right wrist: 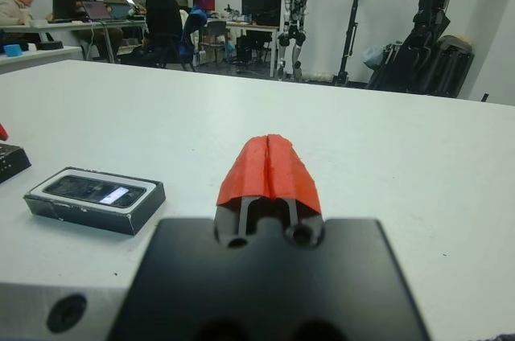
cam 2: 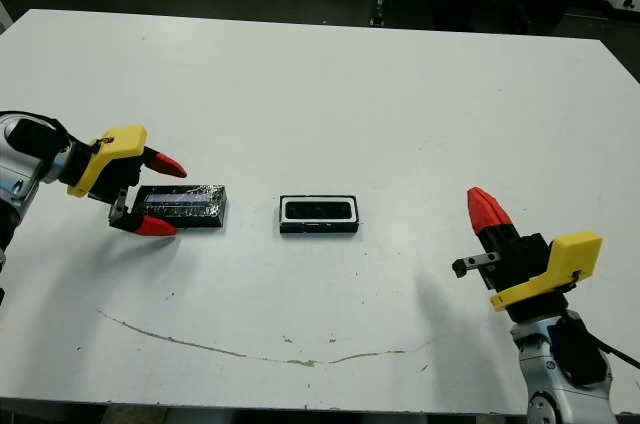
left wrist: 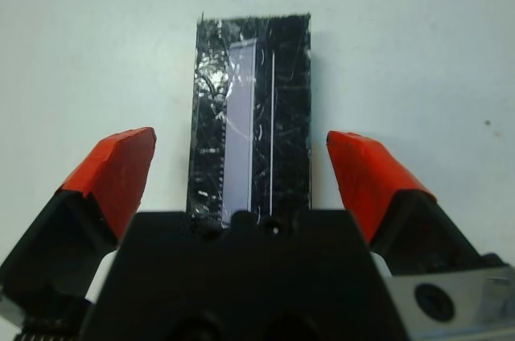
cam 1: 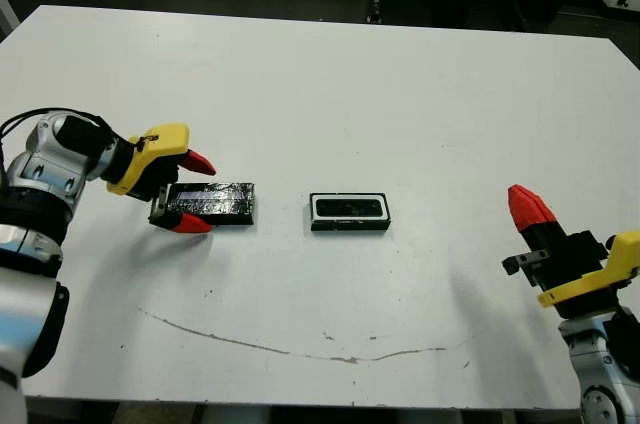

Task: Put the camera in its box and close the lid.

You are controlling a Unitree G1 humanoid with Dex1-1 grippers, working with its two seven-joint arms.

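Observation:
The lid [cam 1: 222, 202] has an outline slightly longer than the box, so I expect it to slide down over the box's sides [cam 1: 350, 227] when I lower it.
The lid [cam 1: 213, 204], a flat black piece with a glossy mottled top, lies on the white table at the left. My left gripper [cam 1: 195, 194] is open, one red fingertip on each side of the lid's near end [left wrist: 251, 116], with a gap on both sides. At the table's middle sits the box [cam 1: 349, 225], its white lining showing as a rim around the black camera [cam 1: 349, 207] lying inside it. The box is also in the right wrist view [right wrist: 56, 211]. My right gripper [cam 1: 527, 206] is shut and holds nothing, raised above the table at the right, well apart from the box.
A thin dark scratch [cam 1: 290, 349] runs along the table near its front edge. Beyond the far edge, the right wrind view shows people [right wrist: 161, 15] seated at desks, a standing humanoid [right wrist: 294, 15] and dark equipment stands [right wrist: 426, 27].

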